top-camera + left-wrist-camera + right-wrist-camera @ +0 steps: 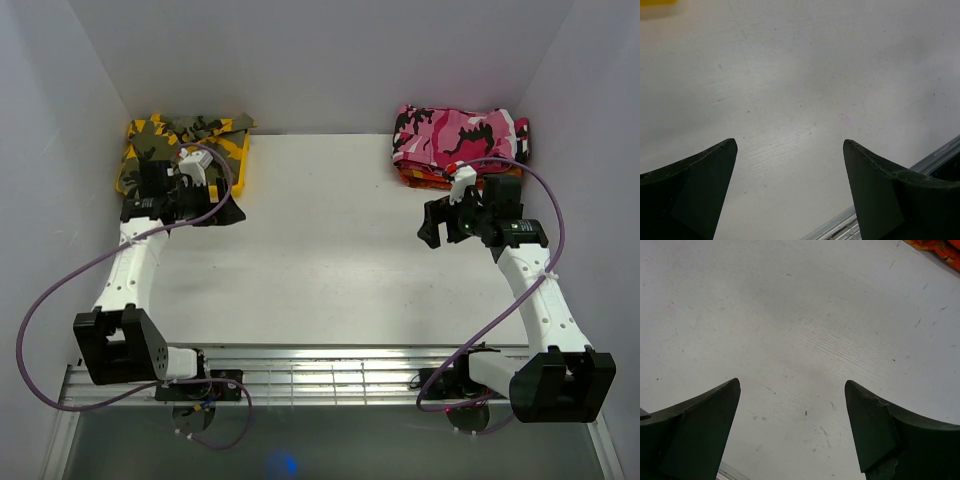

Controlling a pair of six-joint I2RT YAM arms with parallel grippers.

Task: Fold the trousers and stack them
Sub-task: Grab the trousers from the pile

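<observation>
The olive trousers lie uncovered in the yellow tray, and my left gripper's fingers are open. My left gripper should keep going over the tray and close on a fold.
The trousers, in olive, black and yellow-orange camouflage, lie crumpled in a yellow tray at the table's back left corner. My left gripper is at the pile's near right edge. In the left wrist view it is open and empty over bare table, and only a yellow sliver of the pile's tray shows at the top left. My right gripper is open and empty over the table, just in front of the pink pile. In the right wrist view it has only bare tabletop between its fingers.
A pink, white and black camouflage garment lies folded at the back right on an orange-red garment, whose edge shows in the right wrist view. White walls close in the white table. A metal rail runs along the front.
</observation>
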